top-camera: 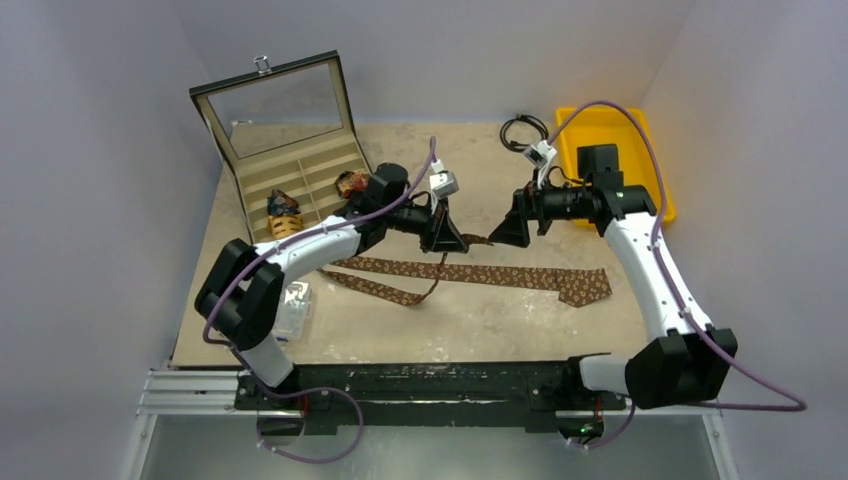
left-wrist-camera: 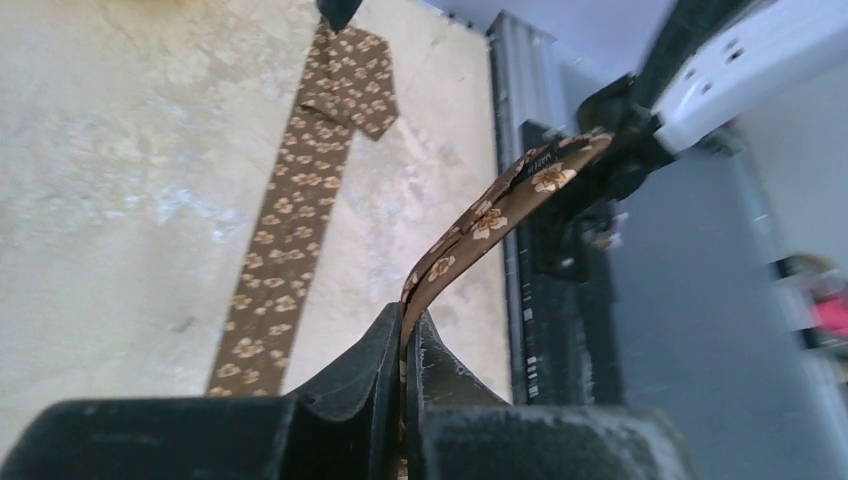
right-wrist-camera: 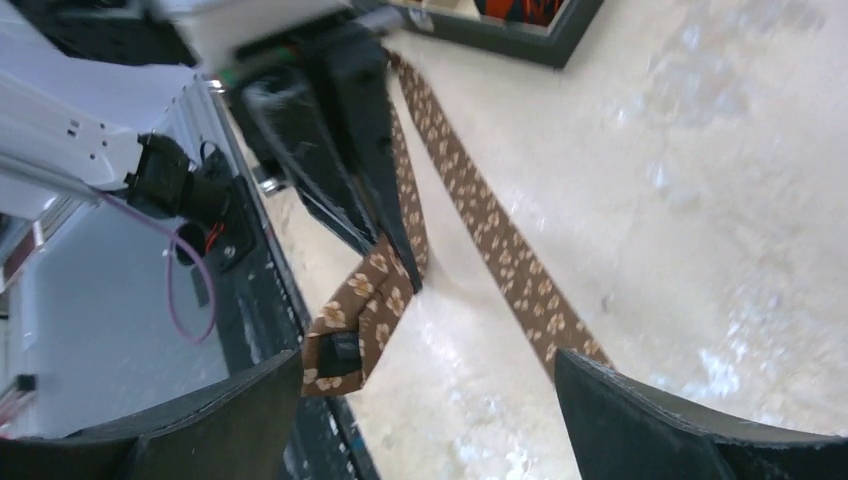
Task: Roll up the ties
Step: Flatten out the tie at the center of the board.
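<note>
I expect the wide end (top-camera: 584, 287) of the tie to stay flat in place when I carry the tie's tip with my right gripper, because the brown tie's narrow part hangs slack (top-camera: 412, 299).
A brown tie (top-camera: 500, 275) with light flowers lies stretched across the table, its wide end (top-camera: 585, 287) to the right. My left gripper (top-camera: 443, 238) is shut on the tie's narrow end (left-wrist-camera: 490, 210) and holds it above the table, between the fingers (left-wrist-camera: 385, 350). The tip (right-wrist-camera: 340, 340) sticks out toward my right gripper (top-camera: 510, 232). That gripper (right-wrist-camera: 430, 400) faces the left one and is open, with the tip just beside one finger (right-wrist-camera: 240, 410). Rolled ties (top-camera: 283, 213) (top-camera: 352, 183) sit in the box.
The open compartment box (top-camera: 300, 170) with its glass lid stands at the back left. A yellow bin (top-camera: 610, 135) sits at the back right, with a black cable loop (top-camera: 522, 130) beside it. A clear plastic packet (top-camera: 293, 305) lies by the left arm's base.
</note>
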Available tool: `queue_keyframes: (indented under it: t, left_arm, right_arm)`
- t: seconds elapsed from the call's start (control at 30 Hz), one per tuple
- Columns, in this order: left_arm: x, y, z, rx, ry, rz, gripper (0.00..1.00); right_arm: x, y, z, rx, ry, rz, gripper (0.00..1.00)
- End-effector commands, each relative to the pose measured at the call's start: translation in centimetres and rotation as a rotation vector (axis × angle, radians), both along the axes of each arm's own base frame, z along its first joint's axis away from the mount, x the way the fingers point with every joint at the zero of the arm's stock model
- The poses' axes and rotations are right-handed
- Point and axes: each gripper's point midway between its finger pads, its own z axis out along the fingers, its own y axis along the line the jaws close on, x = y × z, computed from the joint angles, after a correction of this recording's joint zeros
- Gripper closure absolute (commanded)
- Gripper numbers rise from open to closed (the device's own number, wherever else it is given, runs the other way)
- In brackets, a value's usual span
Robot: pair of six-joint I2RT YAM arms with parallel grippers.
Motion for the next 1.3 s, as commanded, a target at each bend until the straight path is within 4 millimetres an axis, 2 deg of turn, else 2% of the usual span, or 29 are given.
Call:
queue_keyframes:
  t: [0.0, 0.1, 0.23, 0.3, 0.5, 0.7, 0.83, 0.97, 1.03, 1.17, 1.2, 1.27]
  left_arm:
    - [-1.0, -0.8, 5.0, -0.150, 0.272, -0.091, 1.00]
    - [-0.9, -0.9, 6.5, -0.197, 0.311, -0.120, 1.00]
    - [0.1, -0.8, 7.2, -0.242, 0.387, -0.096, 1.00]
    - [-0.3, -0.6, 7.7, -0.256, 0.375, -0.129, 1.00]
    - [-1.7, 0.0, 9.4, -0.288, 0.354, -0.217, 1.00]
    - [-3.0, 0.6, 9.8, -0.298, 0.373, -0.282, 1.00]
    - [-3.3, 0.9, 9.9, -0.301, 0.362, -0.296, 1.00]
    - [-3.0, 1.0, 9.9, -0.304, 0.358, -0.287, 1.00]
    - [-2.9, 1.0, 9.9, -0.303, 0.364, -0.282, 1.00]
    - [-2.8, 1.0, 9.9, -0.306, 0.362, -0.279, 1.00]
    - [-2.8, 1.0, 10.0, -0.307, 0.359, -0.280, 1.00]
    - [-3.0, 1.1, 10.1, -0.308, 0.355, -0.281, 1.00]
  right_arm:
    - [1.3, 1.1, 3.8, 0.060, -0.186, -0.040, 0.02]
    - [0.9, 2.0, 4.7, 0.064, -0.252, -0.018, 0.02]
    - [-0.1, 3.4, 5.7, 0.057, -0.306, 0.041, 0.02]
    - [-0.3, 3.5, 5.5, 0.046, -0.314, 0.034, 0.02]
    - [1.6, 2.8, 4.7, -0.001, -0.309, -0.055, 0.02]
    - [2.6, 2.4, 4.7, 0.018, -0.213, -0.102, 0.01]
    - [1.1, 3.8, 5.8, 0.119, -0.111, 0.005, 0.05]
    - [-0.4, 5.2, 8.2, 0.226, -0.032, 0.072, 0.11]
    - [-1.2, 5.6, 8.3, 0.226, -0.019, 0.103, 0.12]
    - [-2.7, 6.4, 7.4, 0.218, 0.027, 0.146, 0.10]
    - [-2.8, 6.5, 7.2, 0.220, 0.034, 0.148, 0.14]
    - [-2.9, 6.6, 6.9, 0.225, 0.047, 0.149, 0.30]
